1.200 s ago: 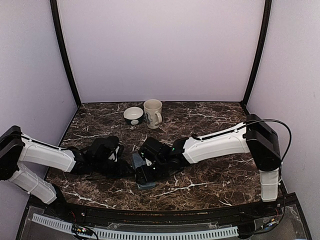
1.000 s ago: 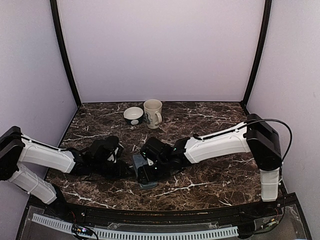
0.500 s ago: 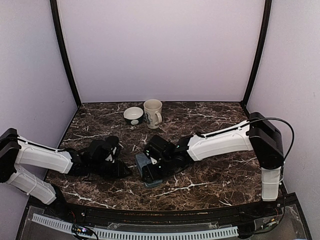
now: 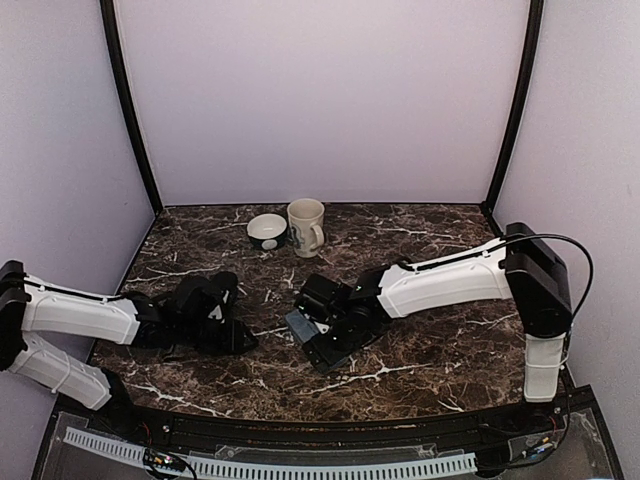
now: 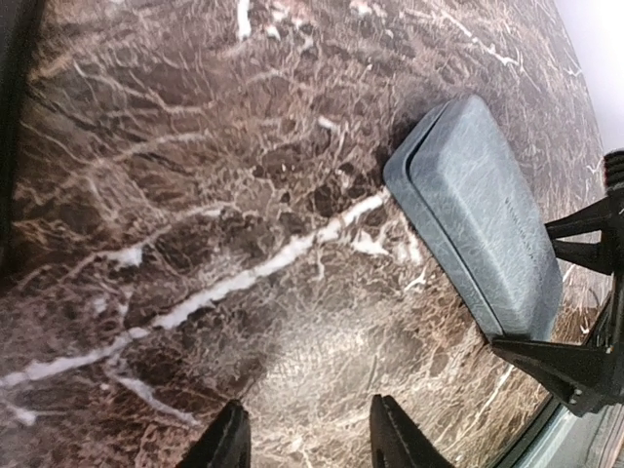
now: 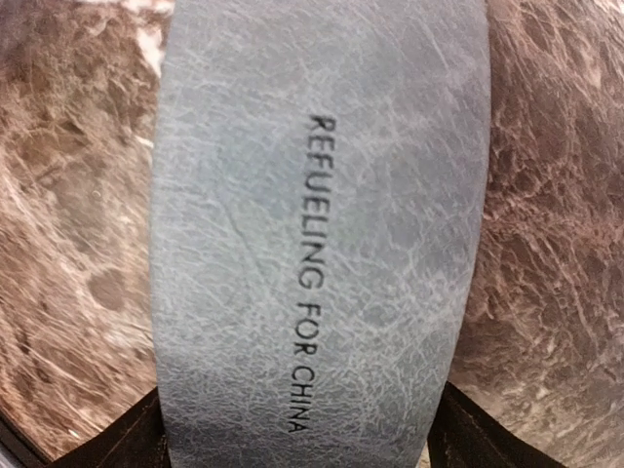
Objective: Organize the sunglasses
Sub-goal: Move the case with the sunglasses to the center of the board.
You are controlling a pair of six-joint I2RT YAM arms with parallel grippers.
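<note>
Next, my right gripper turns the grey-blue case (image 4: 300, 326) parallel to the table's front edge (image 4: 310, 416) before backing off, because the case lies at a slant under this gripper.
No sunglasses show in any view. A grey-blue hard case (image 4: 297, 324) lies closed and low over the marble table, also seen in the left wrist view (image 5: 483, 224). In the right wrist view the case (image 6: 312, 224) fills the frame, lettered "REFUELING FOR CHINA". My right gripper (image 4: 320, 342) is shut on the case, one black finger (image 6: 117, 444) on each long side. My left gripper (image 4: 240, 342) is open and empty, to the left of the case, its fingertips (image 5: 231, 444) over bare marble. I cannot tell whether the case touches the table.
A cream mug (image 4: 306, 227) and a small dark bowl (image 4: 267, 231) stand at the back middle of the table. The table's front edge (image 4: 300, 412) runs just behind both arms' bases. Black corner posts rise at the back left and right.
My right gripper has carried the case a little to the right and turned it. My left gripper has drawn back to the left, widening the gap to the case.
</note>
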